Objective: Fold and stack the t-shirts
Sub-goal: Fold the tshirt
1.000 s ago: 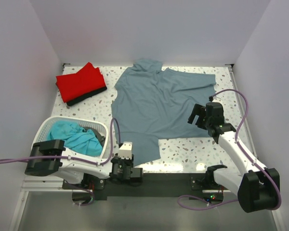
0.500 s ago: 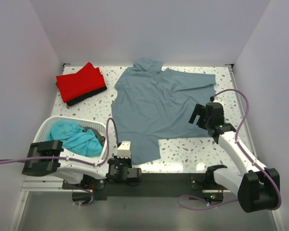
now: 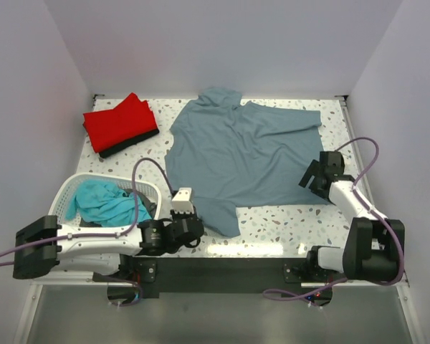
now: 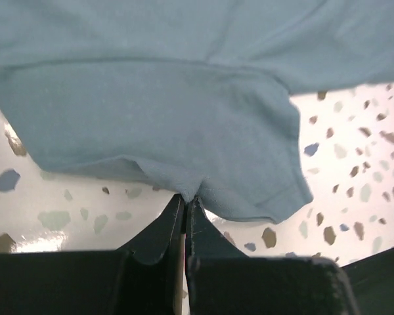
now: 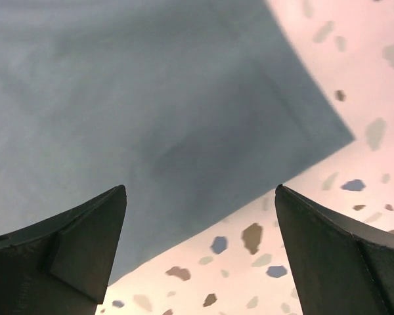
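The near flap (image 3: 219, 217) is joined to the grey-blue t-shirt's long edge (image 3: 272, 205). The flap will come along onto the t-shirt when I fold that edge in.
A large grey-blue t-shirt (image 3: 244, 154) lies spread flat across the middle of the table. My left gripper (image 3: 196, 228) sits low at the shirt's near flap, and in the left wrist view it (image 4: 187, 195) is shut on the edge of the grey-blue cloth (image 4: 151, 111). My right gripper (image 3: 314, 174) hovers at the shirt's near right corner. It (image 5: 200, 190) is open, with the corner of the cloth (image 5: 151, 118) and bare table between its fingers. A folded red t-shirt (image 3: 120, 122) rests on a black one (image 3: 132, 145) at the back left. A teal t-shirt (image 3: 107, 204) is bunched in the basket.
The white lattice basket (image 3: 64, 192) stands at the near left, close to my left arm. Purple cables loop over both arms. White walls close in the table on three sides. Speckled tabletop (image 3: 287, 222) shows between the shirt and the near edge.
My left gripper has shut on the near flap of the grey-blue shirt while its arm swung out to the left. The right gripper has moved right to the shirt's corner, staying open.
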`<action>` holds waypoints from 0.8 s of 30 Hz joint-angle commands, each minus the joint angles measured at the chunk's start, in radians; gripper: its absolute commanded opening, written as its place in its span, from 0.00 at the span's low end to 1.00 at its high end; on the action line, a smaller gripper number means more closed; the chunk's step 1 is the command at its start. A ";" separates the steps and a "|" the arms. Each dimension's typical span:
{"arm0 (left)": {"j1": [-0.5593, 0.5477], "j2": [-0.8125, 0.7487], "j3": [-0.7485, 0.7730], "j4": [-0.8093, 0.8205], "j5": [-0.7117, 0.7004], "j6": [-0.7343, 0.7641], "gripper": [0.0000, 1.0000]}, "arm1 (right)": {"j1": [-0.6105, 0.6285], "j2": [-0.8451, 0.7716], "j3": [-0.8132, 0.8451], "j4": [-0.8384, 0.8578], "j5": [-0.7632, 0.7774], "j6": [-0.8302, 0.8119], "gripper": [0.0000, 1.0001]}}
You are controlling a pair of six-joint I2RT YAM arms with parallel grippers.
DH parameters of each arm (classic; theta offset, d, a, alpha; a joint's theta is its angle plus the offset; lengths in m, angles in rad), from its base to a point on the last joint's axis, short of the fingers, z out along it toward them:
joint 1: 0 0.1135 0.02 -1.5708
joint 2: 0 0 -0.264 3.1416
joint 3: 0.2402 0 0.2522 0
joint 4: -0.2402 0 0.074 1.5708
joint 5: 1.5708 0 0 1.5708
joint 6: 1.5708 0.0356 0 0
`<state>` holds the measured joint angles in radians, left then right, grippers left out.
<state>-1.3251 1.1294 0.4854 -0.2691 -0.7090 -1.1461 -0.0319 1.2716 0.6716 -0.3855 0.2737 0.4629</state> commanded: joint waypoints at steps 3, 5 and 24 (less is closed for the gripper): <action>0.101 -0.166 0.008 0.097 0.014 0.250 0.00 | -0.094 0.015 0.028 0.010 0.025 0.017 0.99; 0.127 -0.198 0.013 0.073 0.013 0.279 0.00 | -0.112 0.009 0.028 0.014 0.022 0.023 0.99; 0.162 -0.206 0.022 0.021 0.046 0.295 0.00 | -0.339 0.071 -0.023 0.119 0.051 0.049 0.96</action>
<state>-1.1709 0.9264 0.4858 -0.2562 -0.6575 -0.8692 -0.3580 1.3251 0.6544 -0.3183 0.2882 0.4885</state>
